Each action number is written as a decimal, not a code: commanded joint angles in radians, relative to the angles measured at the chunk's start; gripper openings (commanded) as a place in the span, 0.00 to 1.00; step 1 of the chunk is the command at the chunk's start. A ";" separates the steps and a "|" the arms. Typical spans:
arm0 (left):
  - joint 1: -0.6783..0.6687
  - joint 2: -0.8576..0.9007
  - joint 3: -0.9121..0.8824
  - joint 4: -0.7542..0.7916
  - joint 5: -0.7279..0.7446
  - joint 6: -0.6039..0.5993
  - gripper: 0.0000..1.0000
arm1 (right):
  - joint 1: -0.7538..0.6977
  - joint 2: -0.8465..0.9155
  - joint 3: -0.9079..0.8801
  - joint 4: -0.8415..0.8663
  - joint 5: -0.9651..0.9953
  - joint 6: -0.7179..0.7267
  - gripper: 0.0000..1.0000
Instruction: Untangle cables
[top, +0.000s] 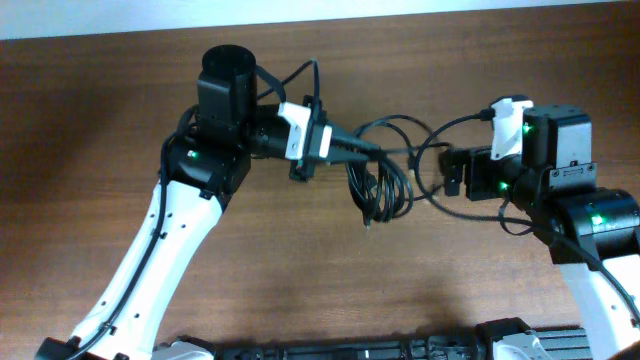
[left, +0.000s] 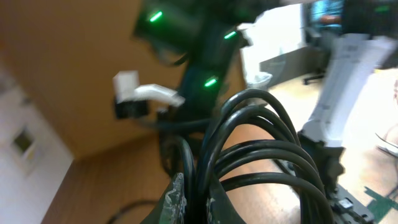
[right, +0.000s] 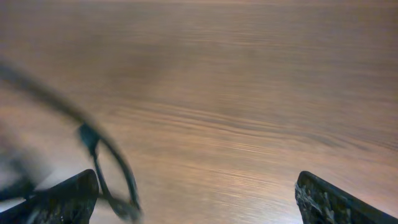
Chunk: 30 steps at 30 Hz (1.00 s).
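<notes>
Next, I take the bundle (top: 385, 195) with my right gripper before my left gripper, which is clamping the cable loops together at the bundle's top (top: 366, 164), parts the loops.
The cables (top: 380, 190) are a bundle of thin black loops hanging at the table's middle, with strands running toward the right arm. My left gripper (top: 368, 152) is shut on the top of the bundle and holds it up. In the left wrist view the loops (left: 261, 155) fan out from between the two fingers (left: 198, 202). My right gripper (top: 452, 172) is open just right of the bundle. In the right wrist view its fingers (right: 196, 199) are wide apart with nothing between them, and a blurred cable loop (right: 112, 168) lies by the left finger.
The brown wooden table (top: 100, 120) fills the overhead view. Black equipment (top: 350, 350) runs along the front edge. The thicker black arm wires (top: 290, 75) loop above the left wrist.
</notes>
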<state>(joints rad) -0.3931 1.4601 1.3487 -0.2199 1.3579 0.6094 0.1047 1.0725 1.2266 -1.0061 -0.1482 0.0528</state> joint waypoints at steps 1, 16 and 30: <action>0.024 -0.032 0.026 -0.004 -0.258 -0.219 0.00 | -0.001 -0.002 0.008 0.000 -0.219 -0.050 0.99; 0.069 -0.032 0.026 -0.031 -0.472 -0.428 0.00 | -0.001 -0.084 0.008 0.092 -0.560 -0.127 0.99; -0.037 -0.032 0.026 0.123 -0.393 -0.554 0.00 | -0.001 -0.088 0.008 0.328 -0.709 -0.018 0.99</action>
<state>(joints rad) -0.4068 1.4582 1.3487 -0.1127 0.9379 0.0776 0.1047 0.9871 1.2270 -0.6781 -0.8028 0.0124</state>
